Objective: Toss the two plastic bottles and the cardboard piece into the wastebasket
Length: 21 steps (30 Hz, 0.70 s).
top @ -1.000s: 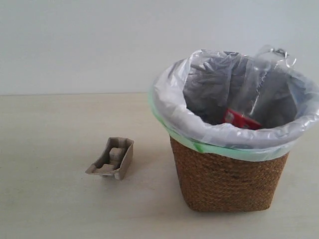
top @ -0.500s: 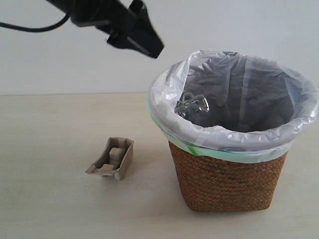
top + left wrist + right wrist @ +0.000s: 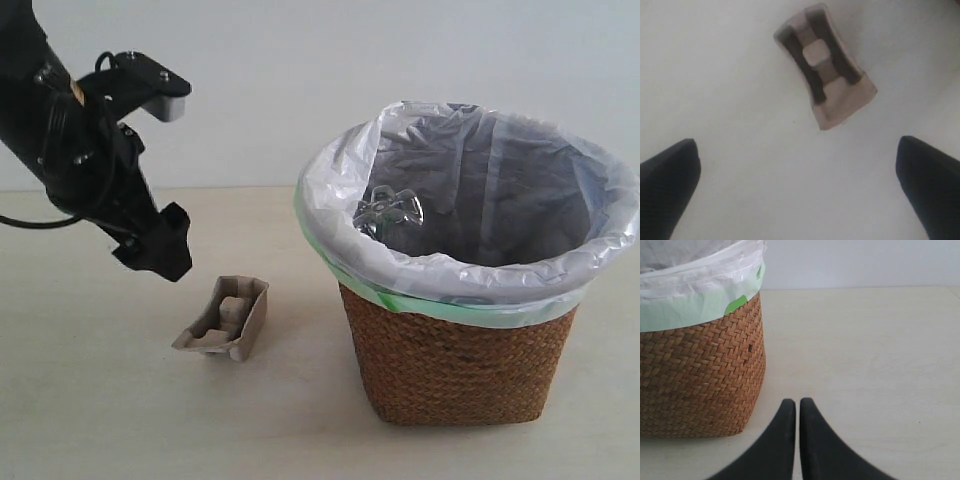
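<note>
The cardboard piece's middle bump has dark gaps [image 3: 810, 75] on either side, so the cardboard piece's side [image 3: 253, 319] will bend in against it when I grip and lift the piece.
The cardboard piece [image 3: 225, 320] lies on the table left of the wastebasket [image 3: 460, 365], its moulded bumps facing up. My left gripper [image 3: 155, 248] hangs just above and left of it. In the left wrist view that gripper [image 3: 797, 160] is open, its fingers wide apart and nothing between them, with the cardboard piece [image 3: 824, 70] ahead. Inside the bag, the clear ribbed end of one plastic bottle [image 3: 386, 210] shows against the near-left wall; the other bottle is hidden. Beside the wicker wastebasket [image 3: 695, 375], my right gripper [image 3: 797, 404] sits low and shut on nothing.
The white bag [image 3: 340, 200] with its green edge folds over the basket rim. The pale table [image 3: 100, 420] runs back to a plain light wall.
My left arm has swung from high above the basket's left rim down and left, over the cardboard piece. The red-labelled bottle seen a second ago now shows only its clear ribbed end at the bag's left wall.
</note>
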Tool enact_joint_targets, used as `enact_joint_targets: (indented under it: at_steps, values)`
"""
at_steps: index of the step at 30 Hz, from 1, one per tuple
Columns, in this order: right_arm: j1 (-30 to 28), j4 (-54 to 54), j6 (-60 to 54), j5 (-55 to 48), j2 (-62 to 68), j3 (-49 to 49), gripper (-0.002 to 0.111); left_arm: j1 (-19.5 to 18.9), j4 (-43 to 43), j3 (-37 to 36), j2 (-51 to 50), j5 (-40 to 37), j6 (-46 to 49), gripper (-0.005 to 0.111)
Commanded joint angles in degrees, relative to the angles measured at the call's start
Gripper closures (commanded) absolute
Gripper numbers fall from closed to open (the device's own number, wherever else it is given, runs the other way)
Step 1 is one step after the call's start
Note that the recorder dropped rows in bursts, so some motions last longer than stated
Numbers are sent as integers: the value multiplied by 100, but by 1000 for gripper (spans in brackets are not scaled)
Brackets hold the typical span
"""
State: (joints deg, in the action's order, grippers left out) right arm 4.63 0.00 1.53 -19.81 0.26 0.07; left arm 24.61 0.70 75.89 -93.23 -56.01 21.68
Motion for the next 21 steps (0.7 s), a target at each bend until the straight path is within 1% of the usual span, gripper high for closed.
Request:
enact_joint_targets:
  at_steps: [1, 2, 6, 8, 12, 15, 18, 21]
  values:
    - [-35, -37, -26, 44, -26, -7, 108, -9, 667, -509, -60, 1026, 77, 0]
    - [-35, -37, -26, 44, -26, -7, 108, -9, 931, -568, -88, 1238, 224, 0]
    - [-35, -37, -26, 44, -26, -7, 108, -9, 1643, -627, -385, 1574, 691, 0]
    - [-35, -37, -26, 44, -26, -7, 108, -9, 1807, -627, -619, 1709, 859, 0]
    - [-35, -37, -26, 44, -26, -7, 108, -9, 1668, -627, -1066, 1979, 911, 0]
    - [-35, -37, -26, 44, -26, -7, 108, -9, 1649, -627, -1321, 2296, 899, 0]
    - [-35, -37, -26, 44, -26, -7, 108, -9, 1665, -627, -1564, 2838, 829, 0]
    - [-35, -37, -26, 44, -26, -7, 108, 3, 1665, -627, -1760, 3031, 829, 0]
